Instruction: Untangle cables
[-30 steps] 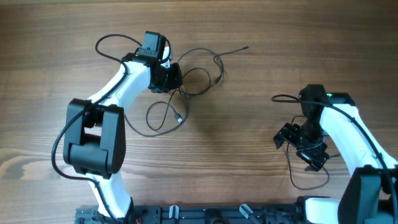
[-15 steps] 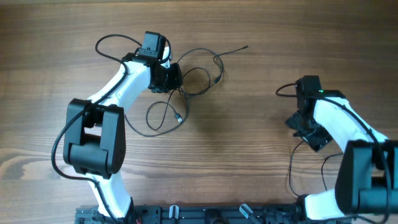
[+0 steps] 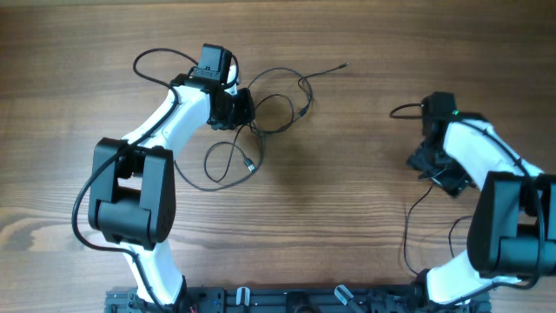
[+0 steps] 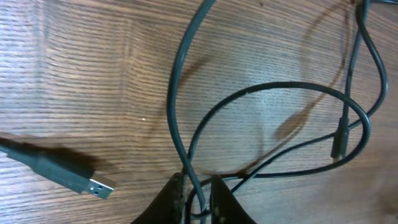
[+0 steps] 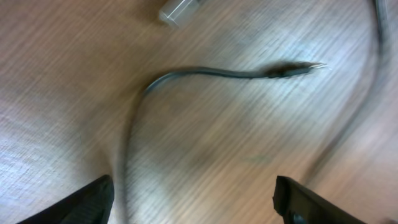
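Observation:
The loose cable's loop (image 3: 408, 252) runs to the table's front edge next to my right arm, so my right gripper should move back, grab the part of the cable (image 3: 452, 232) close to the arm and pull it inward.
The cables (image 3: 274, 109) are thin black cords lying in tangled loops on the wood left of centre, with one loose end (image 3: 344, 65) reaching right. My left gripper (image 3: 240, 108) sits at the tangle's left edge. In the left wrist view its gripper (image 4: 198, 198) is shut on two cable strands (image 4: 176, 112), and a USB plug (image 4: 78, 178) lies to the left. My right gripper (image 3: 432, 167) is far to the right, away from the tangle. In the blurred right wrist view it (image 5: 196, 202) stands open over bare wood, and a thin cord with a plug tip (image 5: 292, 69) lies ahead of it.
Thicker black wires (image 3: 149, 63) run along both arms. Another thin wire (image 3: 408, 230) hangs down beside the right arm toward the table's front edge. A pale plug-like piece (image 5: 179, 11) shows at the top of the right wrist view.
The right arm has swung to the right and toward the back, turning its gripper, which stays open. The left arm and the tangle have not moved.

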Available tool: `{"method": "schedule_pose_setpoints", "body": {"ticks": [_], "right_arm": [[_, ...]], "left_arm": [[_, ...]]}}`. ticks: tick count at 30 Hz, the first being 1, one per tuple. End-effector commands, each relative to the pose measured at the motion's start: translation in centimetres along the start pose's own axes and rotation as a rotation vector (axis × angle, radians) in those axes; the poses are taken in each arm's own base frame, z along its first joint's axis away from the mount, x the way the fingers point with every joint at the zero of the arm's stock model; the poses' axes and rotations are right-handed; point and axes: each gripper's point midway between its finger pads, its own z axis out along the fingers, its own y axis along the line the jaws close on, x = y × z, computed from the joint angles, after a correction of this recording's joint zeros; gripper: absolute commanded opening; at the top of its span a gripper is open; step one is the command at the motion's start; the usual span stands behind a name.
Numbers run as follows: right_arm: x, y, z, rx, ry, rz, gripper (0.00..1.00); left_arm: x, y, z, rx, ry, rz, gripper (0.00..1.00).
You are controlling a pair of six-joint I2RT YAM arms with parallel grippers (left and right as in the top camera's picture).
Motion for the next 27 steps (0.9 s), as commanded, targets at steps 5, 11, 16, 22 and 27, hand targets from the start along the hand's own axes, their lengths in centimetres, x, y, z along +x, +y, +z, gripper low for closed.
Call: {"method": "schedule_pose_setpoints", "body": {"ticks": [5, 11, 16, 22, 27], "right_arm": [[-2.3, 1.5, -5.6, -0.086, 0.047, -0.006, 1.00], [0.0, 0.1, -5.0, -0.014, 0.138, 0.242, 1.00], [2.9, -1.9, -3.0, 0.085, 0.216, 0.336, 1.00], [5.5, -5.1, -1.4, 0.209, 0.297, 0.462, 1.00], [5.5, -6.7, 0.1, 0.223, 0.330, 0.527, 1.00]], "left_arm": [[0.0, 1.5, 0.4, -0.071, -0.010, -0.015, 0.17], [0.2, 1.6, 0.4, -0.077, 0.000, -0.018, 0.20], [0.2, 1.6, 0.4, -0.076, -0.001, -0.018, 0.20], [0.2, 1.6, 0.4, -0.076, -0.001, -0.018, 0.21], [0.2, 1.6, 0.4, -0.077, -0.001, -0.017, 0.22]]}}
